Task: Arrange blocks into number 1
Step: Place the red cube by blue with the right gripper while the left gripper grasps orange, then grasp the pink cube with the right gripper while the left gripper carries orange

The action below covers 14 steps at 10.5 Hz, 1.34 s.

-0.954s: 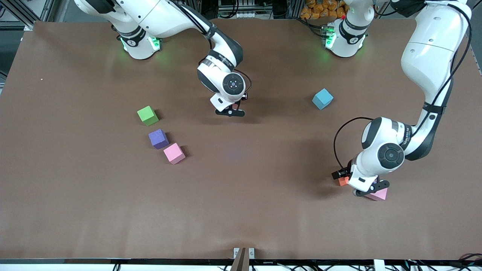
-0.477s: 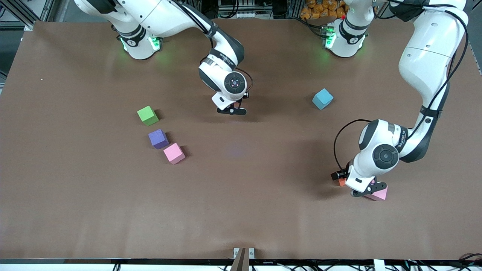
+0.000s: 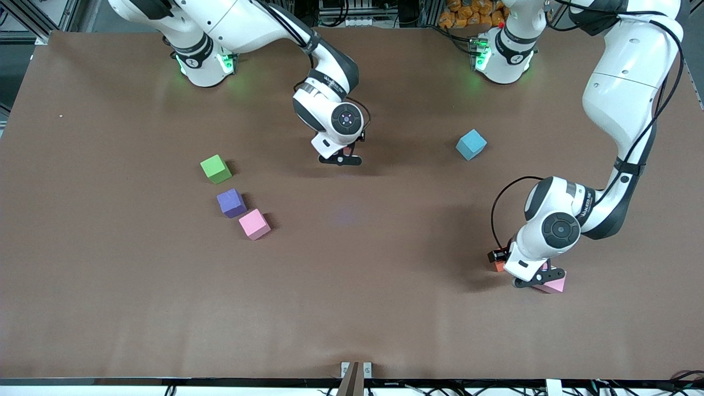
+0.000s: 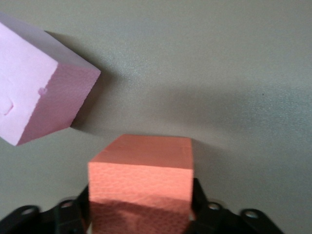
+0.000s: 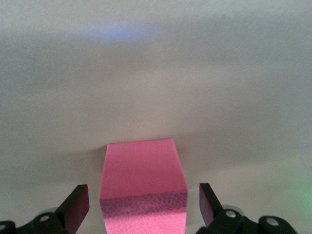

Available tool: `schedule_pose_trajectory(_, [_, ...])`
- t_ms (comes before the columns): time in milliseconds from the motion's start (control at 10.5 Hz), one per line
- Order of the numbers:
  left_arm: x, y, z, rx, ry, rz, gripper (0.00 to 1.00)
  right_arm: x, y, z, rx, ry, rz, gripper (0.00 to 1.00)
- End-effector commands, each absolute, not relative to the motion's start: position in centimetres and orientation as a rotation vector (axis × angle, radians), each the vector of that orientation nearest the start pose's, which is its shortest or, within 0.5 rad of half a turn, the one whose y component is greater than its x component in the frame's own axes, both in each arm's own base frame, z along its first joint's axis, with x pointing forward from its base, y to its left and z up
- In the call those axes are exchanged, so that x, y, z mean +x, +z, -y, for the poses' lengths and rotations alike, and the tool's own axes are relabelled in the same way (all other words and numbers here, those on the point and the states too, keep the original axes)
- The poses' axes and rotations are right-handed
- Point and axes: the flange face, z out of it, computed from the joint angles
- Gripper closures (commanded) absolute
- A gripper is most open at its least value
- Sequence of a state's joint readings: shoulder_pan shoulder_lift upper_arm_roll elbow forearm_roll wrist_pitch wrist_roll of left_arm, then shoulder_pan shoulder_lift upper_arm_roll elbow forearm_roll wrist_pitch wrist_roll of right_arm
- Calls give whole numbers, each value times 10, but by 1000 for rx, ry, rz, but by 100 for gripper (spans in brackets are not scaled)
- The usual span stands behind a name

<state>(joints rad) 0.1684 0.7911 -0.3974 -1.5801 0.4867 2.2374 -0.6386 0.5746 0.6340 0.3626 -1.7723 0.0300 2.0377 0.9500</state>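
The pink block (image 3: 255,224) touches the purple block only at a corner (image 3: 244,214), so the pink block should come off alone when I pick it up.
My left gripper (image 3: 514,269) is low over the table at the left arm's end and shut on the orange block (image 4: 141,165), its fingers pressed against both sides. In the front view only a corner of the orange block (image 3: 499,267) shows from under the hand. A pink block (image 3: 553,285) lies just beside it, apart (image 4: 34,97). My right gripper (image 3: 342,154) is open at mid-table, its fingers (image 5: 78,202) astride the red block (image 5: 141,170) with gaps on both sides. The purple block (image 3: 231,202) and a second pink block (image 3: 254,224) touch corners toward the right arm's end.
A green cube (image 3: 215,168) sits just farther from the front camera than the purple block. A light blue cube (image 3: 471,144) lies between the two hands, farther from the front camera than the left hand. The brown table (image 3: 352,308) is bare along its near edge.
The left hand shifted slightly toward the right arm's end, the orange block staying under it. The right hand drifted a little toward the left arm's end. The other blocks have not moved.
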Motion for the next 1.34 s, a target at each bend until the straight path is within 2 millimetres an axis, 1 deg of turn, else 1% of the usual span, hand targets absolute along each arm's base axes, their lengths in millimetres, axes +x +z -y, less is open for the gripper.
schedule_pose_trajectory(0, [689,198,108,-3006,-34,233,100,411,245,-495,-3208,673,-118,0])
schedule_pose_trajectory(95, [679,179,146,-2948,-46,187,100,430,263,-490,-3211,664,-143,0])
schedule_pose_trajectory(191, [681,173,157,-2891,-86,238,100,451,275,-477,-3220,632,-167,0])
schedule_pose_trajectory(286, [684,185,155,-2907,-95,273,100,469,283,-465,-3236,579,-141,0])
schedule_pose_trajectory(382, [684,195,160,-2921,-102,265,100,488,291,-445,-3248,552,-74,0])
schedule_pose_trajectory(477, [681,201,174,-2943,-104,255,100,505,299,-423,-3253,544,27,0])
schedule_pose_trajectory(572, [680,212,183,-2966,-101,276,100,530,303,-391,-3243,530,131,0])
schedule_pose_trajectory(668, [677,224,189,-2977,-73,300,100,549,304,-366,-3232,516,250,0])
schedule_pose_trajectory(763, [672,238,202,-3000,-41,314,100,566,303,-342,-3233,486,357,0])
schedule_pose_trajectory(858, [665,252,219,-3020,-2,319,100,580,299,-327,-3241,434,443,0])
schedule_pose_trajectory(954, [655,263,236,-3036,52,321,100,589,294,-316,-3229,391,500,0])
schedule_pose_trajectory(1049, [641,273,265,-3060,104,329,100,596,289,-306,-3210,382,550,0])
schedule_pose_trajectory(1240, [600,286,347,-3100,141,349,100,612,277,-283,-3222,340,572,0])
